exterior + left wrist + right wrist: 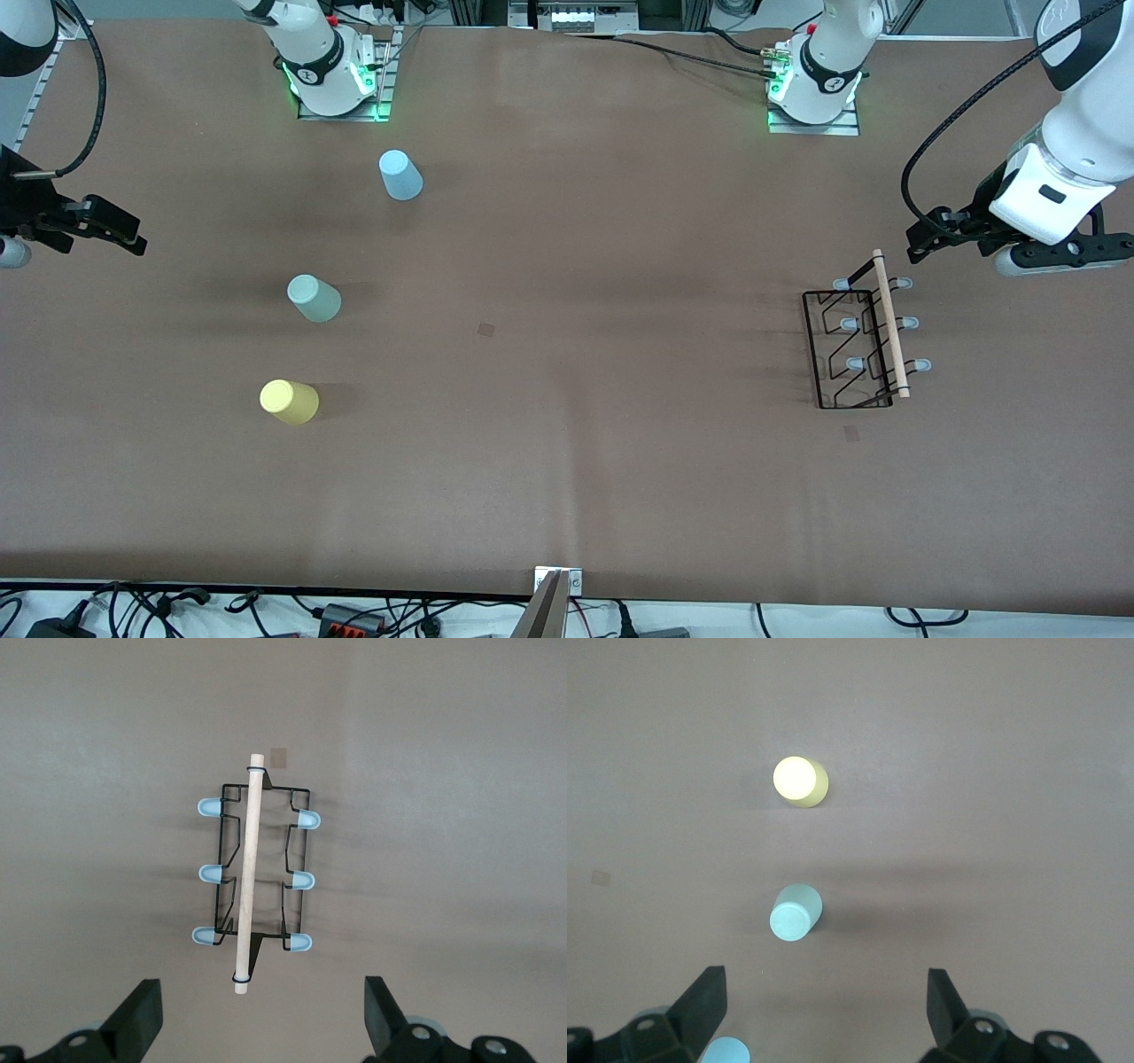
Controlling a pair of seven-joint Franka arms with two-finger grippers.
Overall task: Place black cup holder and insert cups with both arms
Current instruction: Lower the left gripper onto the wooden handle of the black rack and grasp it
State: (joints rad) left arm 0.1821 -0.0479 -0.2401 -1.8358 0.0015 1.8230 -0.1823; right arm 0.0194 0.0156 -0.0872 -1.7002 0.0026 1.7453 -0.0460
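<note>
I expect the whole black cup holder (858, 342) to come along when I lift the wooden rod, because black wire loops (242, 980) hold both ends of the rod.
The black cup holder (855, 341) (255, 873) stands on the brown table toward the left arm's end, wooden rod on top and light-blue-tipped pegs out to both sides. My left gripper (930, 232) (263, 1010) hovers open high above the holder, holding nothing. Three cups stand with their closed ends up toward the right arm's end: light blue (400, 175) (726, 1051) farthest from the front camera, pale green (314, 298) (794, 912) in the middle, yellow (289, 401) (801, 780) nearest. My right gripper (106, 226) (826, 1005) hangs open and empty above the table beside the cups.
Both arm bases (337, 84) (815, 89) stand along the table edge farthest from the front camera. Small dark square marks sit at mid-table (486, 329) and near the holder (851, 432). Cables and a metal bracket (558, 585) line the near edge.
</note>
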